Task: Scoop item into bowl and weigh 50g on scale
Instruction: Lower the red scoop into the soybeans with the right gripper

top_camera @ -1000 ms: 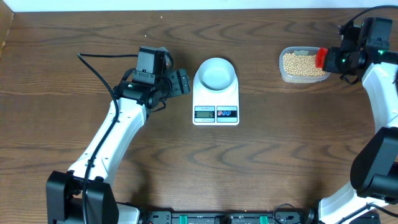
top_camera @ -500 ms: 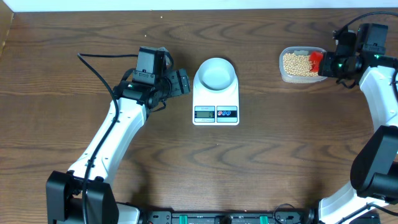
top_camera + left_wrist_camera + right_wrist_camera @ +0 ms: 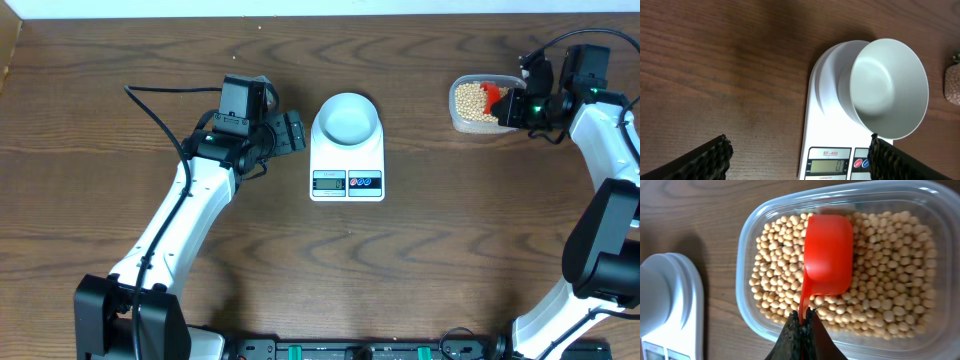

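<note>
The red scoop's cup (image 3: 828,255) is tipped on its side in the beans, so the robot's right gripper should turn the cup's opening upward before it lifts the beans toward the bowl.
The pale bowl (image 3: 347,117) stands empty on the white scale (image 3: 347,170) at the table's middle; in the left wrist view the bowl (image 3: 888,87) sits on the scale (image 3: 827,135), whose display shows 0. Tan beans (image 3: 468,102) fill a clear plastic tub (image 3: 460,122) at the far right. My right gripper (image 3: 512,103) is shut on the handle of a red scoop (image 3: 827,255), which lies over the beans (image 3: 890,295) inside the tub (image 3: 747,315). My left gripper (image 3: 296,132) is open and empty, just left of the scale.
The left arm's cable (image 3: 155,110) loops over the table at the left. The table's back edge meets a white wall (image 3: 300,8).
My right gripper has moved left with the red scoop, from the tub's right edge to over the beans. The left arm has not moved.
</note>
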Available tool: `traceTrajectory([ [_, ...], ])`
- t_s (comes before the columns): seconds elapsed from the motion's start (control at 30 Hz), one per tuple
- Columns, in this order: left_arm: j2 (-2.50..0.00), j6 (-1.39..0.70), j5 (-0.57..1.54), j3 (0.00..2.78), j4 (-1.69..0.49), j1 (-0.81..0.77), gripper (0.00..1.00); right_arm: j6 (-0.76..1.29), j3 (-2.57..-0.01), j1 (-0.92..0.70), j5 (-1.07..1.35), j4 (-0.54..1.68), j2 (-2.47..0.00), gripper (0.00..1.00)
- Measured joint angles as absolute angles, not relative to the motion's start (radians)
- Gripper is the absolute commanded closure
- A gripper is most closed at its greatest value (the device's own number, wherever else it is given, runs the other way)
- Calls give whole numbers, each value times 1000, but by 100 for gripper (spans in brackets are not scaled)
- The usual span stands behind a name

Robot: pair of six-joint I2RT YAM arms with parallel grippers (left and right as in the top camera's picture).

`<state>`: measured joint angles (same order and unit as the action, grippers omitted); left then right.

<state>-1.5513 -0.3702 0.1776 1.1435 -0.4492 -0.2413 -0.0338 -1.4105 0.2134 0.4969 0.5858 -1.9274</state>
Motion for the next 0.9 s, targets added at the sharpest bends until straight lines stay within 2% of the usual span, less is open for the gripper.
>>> traceTrajectory([
  [0.9, -1551, -370, 178, 1143, -449, -241, 11, -12, -1406, 365, 803, 609, -1995, 99],
])
